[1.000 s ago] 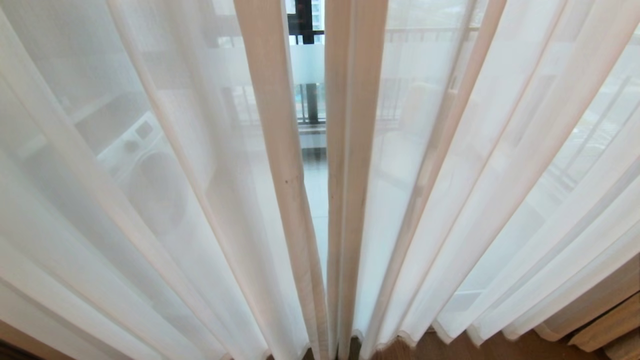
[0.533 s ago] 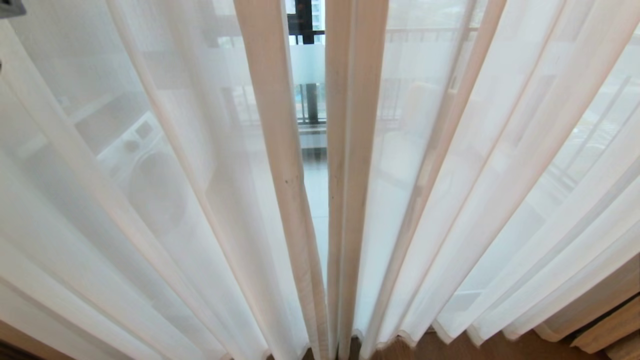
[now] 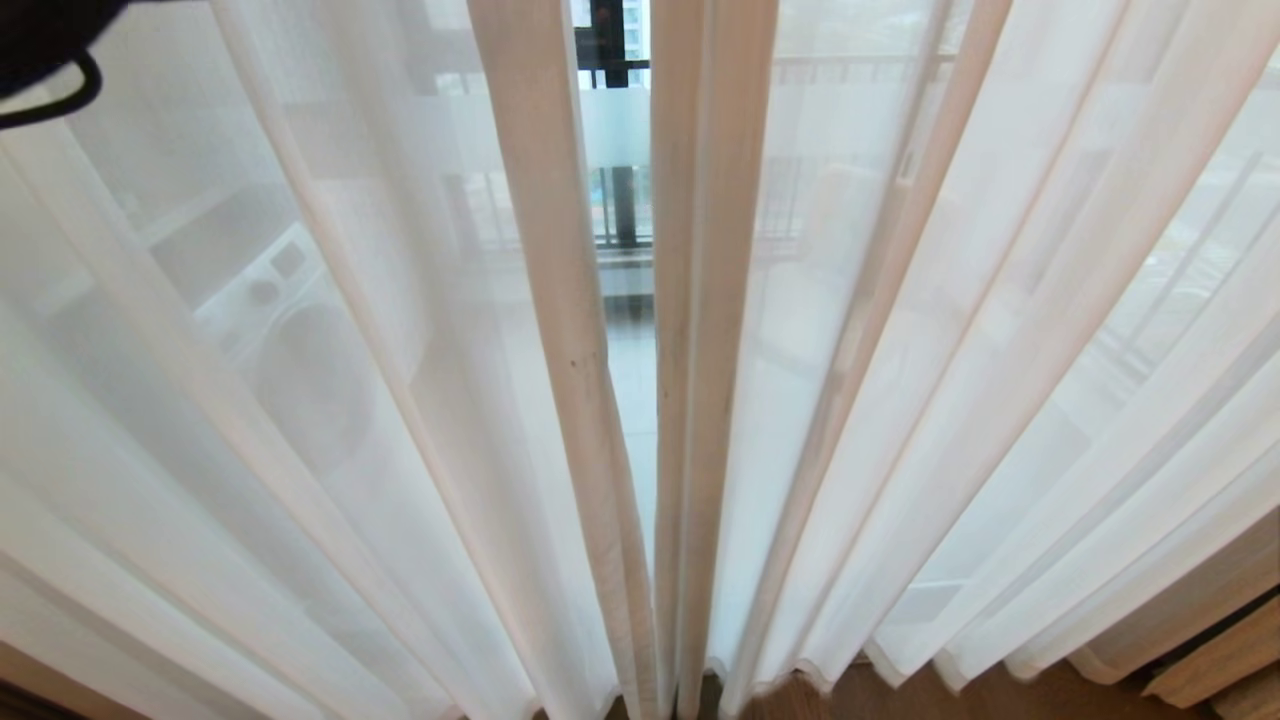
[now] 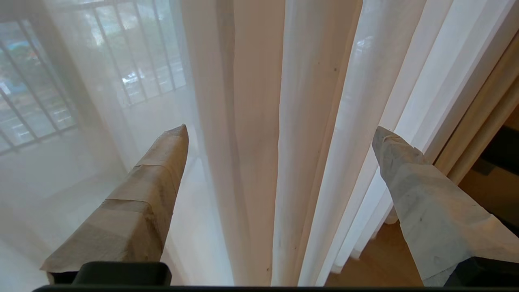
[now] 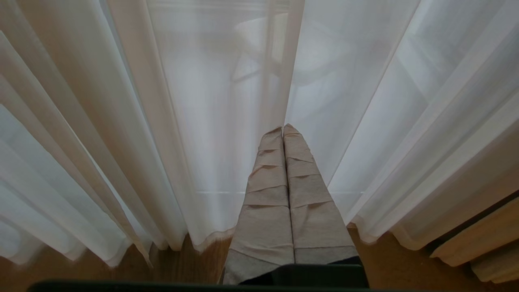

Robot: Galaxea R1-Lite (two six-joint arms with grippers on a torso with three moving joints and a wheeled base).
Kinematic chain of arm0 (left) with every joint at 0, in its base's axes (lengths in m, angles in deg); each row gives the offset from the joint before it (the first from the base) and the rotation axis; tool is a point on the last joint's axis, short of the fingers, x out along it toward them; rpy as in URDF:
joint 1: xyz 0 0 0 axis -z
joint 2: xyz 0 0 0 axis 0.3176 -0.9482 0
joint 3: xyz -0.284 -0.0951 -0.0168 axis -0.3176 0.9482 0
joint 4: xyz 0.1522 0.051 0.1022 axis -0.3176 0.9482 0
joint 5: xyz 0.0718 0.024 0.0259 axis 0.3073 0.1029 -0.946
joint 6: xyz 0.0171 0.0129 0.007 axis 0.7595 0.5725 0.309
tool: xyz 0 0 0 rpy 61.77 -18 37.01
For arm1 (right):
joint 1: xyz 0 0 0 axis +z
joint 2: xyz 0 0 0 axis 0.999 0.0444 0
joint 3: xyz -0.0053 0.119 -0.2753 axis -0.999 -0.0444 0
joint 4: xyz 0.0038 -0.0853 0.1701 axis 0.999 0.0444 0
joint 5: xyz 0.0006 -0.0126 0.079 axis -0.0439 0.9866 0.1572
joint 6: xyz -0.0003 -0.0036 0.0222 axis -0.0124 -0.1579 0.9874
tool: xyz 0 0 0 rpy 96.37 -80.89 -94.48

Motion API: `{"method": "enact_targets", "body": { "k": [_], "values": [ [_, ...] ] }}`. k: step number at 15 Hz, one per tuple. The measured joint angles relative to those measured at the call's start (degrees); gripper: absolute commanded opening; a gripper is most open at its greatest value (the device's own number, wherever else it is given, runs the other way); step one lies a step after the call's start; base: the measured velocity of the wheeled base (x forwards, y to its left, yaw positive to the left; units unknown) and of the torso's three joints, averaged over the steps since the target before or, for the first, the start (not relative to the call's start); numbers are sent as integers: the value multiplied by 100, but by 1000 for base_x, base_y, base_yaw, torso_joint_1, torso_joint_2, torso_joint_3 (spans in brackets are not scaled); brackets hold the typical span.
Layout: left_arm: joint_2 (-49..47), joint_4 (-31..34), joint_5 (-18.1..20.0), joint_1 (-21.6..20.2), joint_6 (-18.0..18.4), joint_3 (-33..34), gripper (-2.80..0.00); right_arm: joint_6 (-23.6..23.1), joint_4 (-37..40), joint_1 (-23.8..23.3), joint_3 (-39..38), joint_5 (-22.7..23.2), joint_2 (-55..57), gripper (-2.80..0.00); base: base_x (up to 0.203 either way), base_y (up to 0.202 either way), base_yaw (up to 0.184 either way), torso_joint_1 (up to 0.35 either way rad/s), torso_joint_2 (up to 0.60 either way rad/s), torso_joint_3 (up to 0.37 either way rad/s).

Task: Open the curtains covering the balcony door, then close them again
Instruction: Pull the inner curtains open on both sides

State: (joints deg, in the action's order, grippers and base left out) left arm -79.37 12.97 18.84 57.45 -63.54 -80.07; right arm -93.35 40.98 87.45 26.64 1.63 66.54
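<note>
The curtain's hemmed edge (image 3: 547,216) is free in front of my left gripper's open fingers because of the narrow gap (image 3: 626,300). I should keep moving in until the fingers are on both sides of that edge, then close them.
The sheer white curtains (image 3: 400,350) hang drawn in pleats across the head view. Their two hemmed edges (image 3: 560,300) leave a narrow gap in the middle. Through the gap shows the balcony door (image 3: 622,205), with a dark frame and a frosted band. A dark part of my left arm (image 3: 40,50) juts into the top left corner. In the left wrist view my left gripper (image 4: 279,129) is open, its taped fingers (image 4: 154,182) spread wide before the curtain folds (image 4: 259,121) and touching nothing. My right gripper (image 5: 283,127) is shut and empty, just short of the sheer fabric (image 5: 219,121).
A washing machine (image 3: 290,330) shows dimly behind the sheer on the left. Wooden floor (image 3: 900,695) runs under the hems. Heavier beige drape folds (image 3: 1200,640) hang at the lower right. Balcony railings (image 4: 36,101) show through the fabric.
The dark part of my left arm has come into the head view's top left corner. The curtains and the gap between them have not moved.
</note>
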Motion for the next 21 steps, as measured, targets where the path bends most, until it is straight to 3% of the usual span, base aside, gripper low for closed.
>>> {"method": "enact_targets", "body": {
  "k": [3,12,19,20,21],
  "values": [
    [-252,-14,-45,4,5,-222,0,1,-2,0,0,1,0,-280,0,0,0,0,0,0],
    [-1103,-35,-845,-52,226,-1188,0,0,2,0,0,-1,0,-280,0,0,0,0,0,0],
    [-1693,-594,-1064,-195,328,-1654,0,0,0,0,0,0,0,-280,0,0,0,0,0,0],
    [-1734,-594,-1070,-197,328,-1671,-280,0,0,0,0,2,0,-280,0,0,0,0,0,0],
    [-1770,-596,-1079,-197,329,-1678,-280,0,0,0,0,0,0,-280,0,0,0,0,0,0]
  ]
}}
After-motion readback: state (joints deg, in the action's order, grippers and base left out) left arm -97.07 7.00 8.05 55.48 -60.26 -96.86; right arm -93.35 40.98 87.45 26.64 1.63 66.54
